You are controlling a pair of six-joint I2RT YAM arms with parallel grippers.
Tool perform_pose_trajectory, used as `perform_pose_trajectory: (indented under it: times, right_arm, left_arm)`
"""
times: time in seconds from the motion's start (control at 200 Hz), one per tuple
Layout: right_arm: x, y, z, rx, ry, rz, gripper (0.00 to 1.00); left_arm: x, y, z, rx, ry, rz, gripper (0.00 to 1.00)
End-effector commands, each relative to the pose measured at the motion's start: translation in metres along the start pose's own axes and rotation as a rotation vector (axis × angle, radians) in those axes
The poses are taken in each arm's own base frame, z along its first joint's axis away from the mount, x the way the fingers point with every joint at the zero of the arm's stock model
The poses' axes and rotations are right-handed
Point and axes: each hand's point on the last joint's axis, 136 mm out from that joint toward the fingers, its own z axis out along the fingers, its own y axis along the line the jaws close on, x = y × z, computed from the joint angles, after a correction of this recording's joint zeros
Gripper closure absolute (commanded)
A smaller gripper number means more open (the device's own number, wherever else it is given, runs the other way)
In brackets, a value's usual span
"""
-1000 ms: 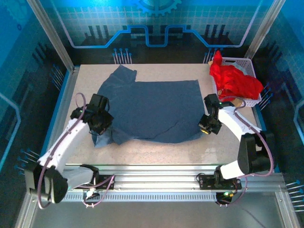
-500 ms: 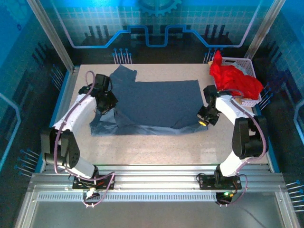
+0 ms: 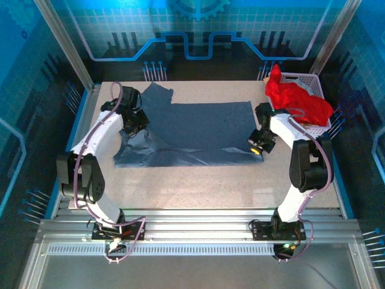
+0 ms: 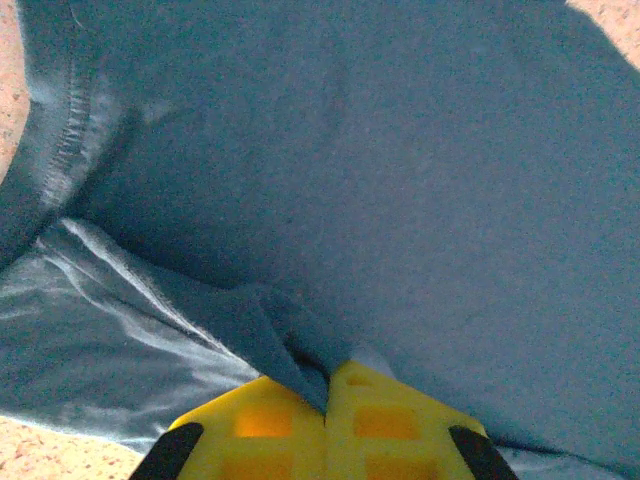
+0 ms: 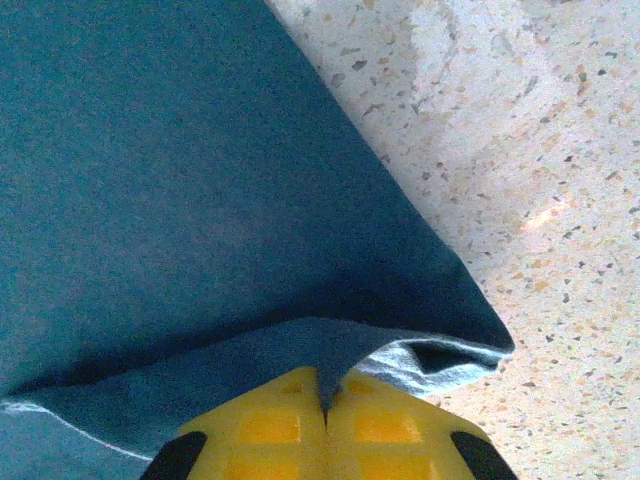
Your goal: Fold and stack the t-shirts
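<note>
Both grippers hold the blue t-shirt's folded edge (image 4: 262, 325) over its smooth far part (image 4: 400, 220), so my left gripper should keep laying it there until it rests flat, then release.
The slate-blue t-shirt (image 3: 198, 123) lies across the middle of the table, with its near part doubled over toward the far side. My left gripper (image 3: 136, 124) is at the shirt's left side. In the left wrist view its yellow jaws are shut on a pinched ridge of the blue t-shirt (image 4: 400, 180), the left gripper (image 4: 327, 388) pressed together there. My right gripper (image 3: 257, 144) holds the shirt's right near corner. The right gripper (image 5: 325, 392) is shut on that blue t-shirt (image 5: 180, 180) edge. The red t-shirt (image 3: 298, 101) is bunched in the basket.
A white lattice basket (image 3: 314, 82) stands at the far right corner of the speckled table (image 3: 198, 186). Metal frame posts rise at the table's back corners. A bare strip of tabletop runs between the shirt's near edge and the arm bases.
Both arms have carried the shirt's near edge away from the bases toward the far side, so the near part now lies folded over. Both grips have stayed shut.
</note>
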Motion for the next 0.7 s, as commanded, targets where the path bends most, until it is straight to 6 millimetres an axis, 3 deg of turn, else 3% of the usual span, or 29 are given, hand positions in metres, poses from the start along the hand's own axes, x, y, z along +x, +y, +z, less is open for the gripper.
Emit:
perform_pose_trajectory:
  times: [0.0, 0.695]
  right_arm:
    - [-0.006, -0.004, -0.002, 0.027, 0.003, 0.041, 1.0]
    - [-0.031, 0.013, 0.006, 0.05, -0.02, 0.054, 1.0]
  left_arm:
    - [-0.011, 0.001, 0.0, -0.009, -0.018, 0.023, 1.0]
    - [-0.03, 0.02, 0.013, -0.087, -0.025, -0.053, 1.0]
